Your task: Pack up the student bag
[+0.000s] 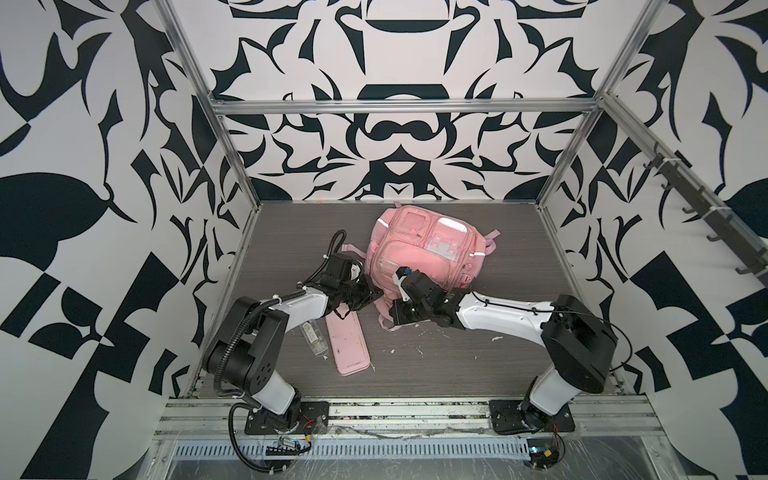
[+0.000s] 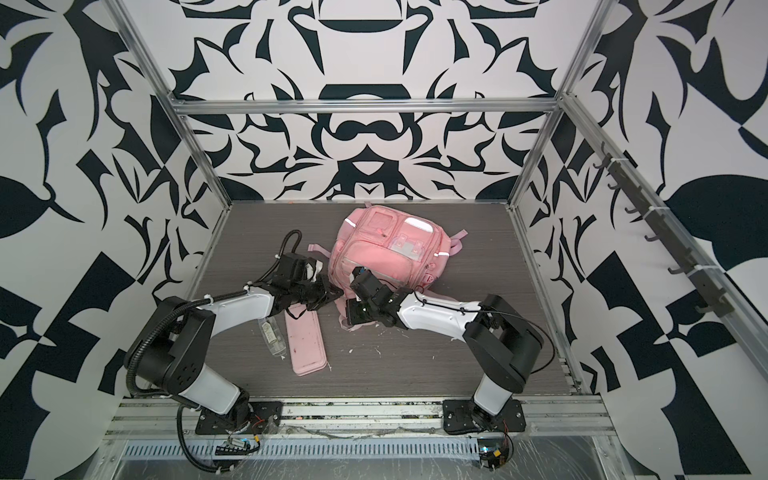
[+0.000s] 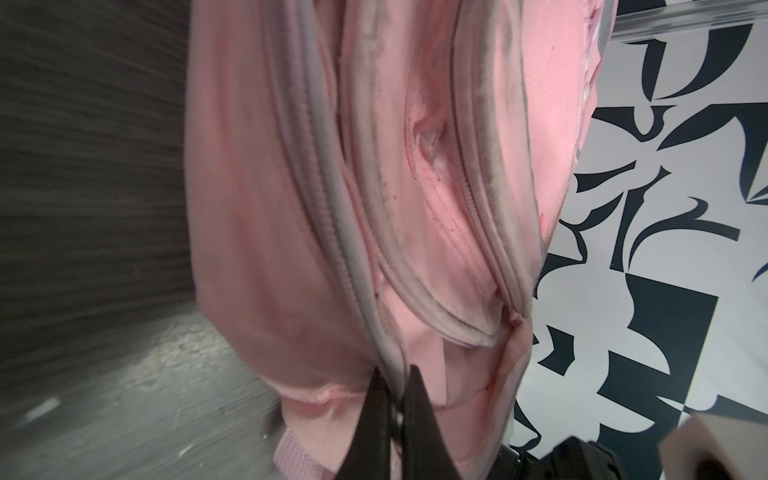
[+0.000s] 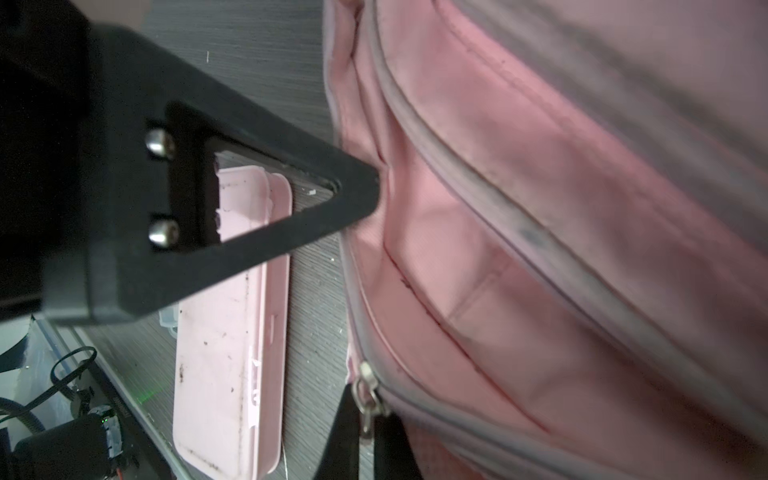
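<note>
The zipper pull (image 4: 366, 393) sits where the seam bends at the bag's corner, so next my right gripper pulls along the bag's near edge (image 4: 497, 441) while my left gripper steadies the bag's fabric.
The student bag (image 1: 419, 249) (image 2: 386, 249) is a pink backpack lying front-up at the middle of the dark table in both top views. My left gripper (image 3: 395, 374) (image 1: 374, 295) is at the bag's near left edge, shut on a fold of pink fabric beside a grey zip seam (image 3: 345, 232). My right gripper (image 4: 368, 401) (image 1: 395, 318) is at the bag's near end, shut on a metal zipper pull (image 4: 365, 392). In the right wrist view the zipped mouth gapes a little and pink lining (image 4: 453, 249) shows inside it.
A flat pink pencil case (image 1: 347, 340) (image 4: 228, 353) lies on the table just in front of the left gripper. A clear plastic bottle (image 1: 313, 336) lies beside it under the left arm. Patterned walls with metal posts enclose the table (image 1: 478, 353).
</note>
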Action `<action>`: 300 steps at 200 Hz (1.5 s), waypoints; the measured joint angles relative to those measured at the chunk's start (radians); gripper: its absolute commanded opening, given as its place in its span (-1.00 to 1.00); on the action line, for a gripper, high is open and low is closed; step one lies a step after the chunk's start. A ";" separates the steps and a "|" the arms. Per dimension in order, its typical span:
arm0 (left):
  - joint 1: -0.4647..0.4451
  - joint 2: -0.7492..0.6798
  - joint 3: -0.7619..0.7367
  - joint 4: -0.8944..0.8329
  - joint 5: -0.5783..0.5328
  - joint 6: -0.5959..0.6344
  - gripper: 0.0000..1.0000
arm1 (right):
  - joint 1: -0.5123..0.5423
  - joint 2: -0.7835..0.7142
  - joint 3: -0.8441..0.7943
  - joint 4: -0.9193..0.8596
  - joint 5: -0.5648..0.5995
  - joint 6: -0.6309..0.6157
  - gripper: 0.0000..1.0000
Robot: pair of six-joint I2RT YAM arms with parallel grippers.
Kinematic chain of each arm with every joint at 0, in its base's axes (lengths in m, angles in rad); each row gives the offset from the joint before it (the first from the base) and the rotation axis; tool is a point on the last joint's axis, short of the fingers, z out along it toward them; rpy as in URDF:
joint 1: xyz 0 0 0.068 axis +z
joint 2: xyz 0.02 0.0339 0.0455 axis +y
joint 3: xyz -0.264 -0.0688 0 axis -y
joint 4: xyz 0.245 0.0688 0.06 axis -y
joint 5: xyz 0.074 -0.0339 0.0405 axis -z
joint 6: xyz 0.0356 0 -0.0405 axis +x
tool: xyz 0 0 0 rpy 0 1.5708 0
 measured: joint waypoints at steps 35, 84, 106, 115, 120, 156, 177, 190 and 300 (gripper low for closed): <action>0.039 -0.025 0.000 -0.021 0.043 0.022 -0.92 | -0.040 -0.101 -0.081 0.001 -0.011 -0.010 -1.00; 0.154 -0.039 0.000 -0.050 0.026 0.055 -0.92 | -0.155 -0.259 -0.203 -0.080 -0.032 -0.039 -1.00; 0.157 -0.037 0.002 -0.052 0.027 0.064 -0.88 | -0.171 -0.282 -0.217 -0.098 -0.042 -0.045 -1.00; 0.157 -0.032 0.005 -0.054 0.027 0.065 -0.86 | -0.172 -0.280 -0.217 -0.097 -0.048 -0.045 -1.00; 0.158 -0.028 0.008 -0.055 0.027 0.066 -0.85 | -0.171 -0.277 -0.217 -0.097 -0.050 -0.044 -1.00; 0.163 -0.011 0.029 -0.072 0.019 0.072 -0.59 | -0.158 -0.235 -0.217 -0.076 -0.061 -0.032 -1.00; 0.169 -0.010 0.067 -0.080 0.016 0.077 -0.17 | -0.139 -0.203 -0.206 -0.072 -0.060 -0.026 -1.00; 0.171 -0.009 0.089 -0.076 0.019 0.079 0.03 | -0.122 -0.177 -0.188 -0.069 -0.059 -0.023 -1.00; 0.042 -0.209 0.003 -0.147 0.015 0.040 0.20 | -0.077 -0.034 -0.034 -0.039 -0.074 -0.019 -1.00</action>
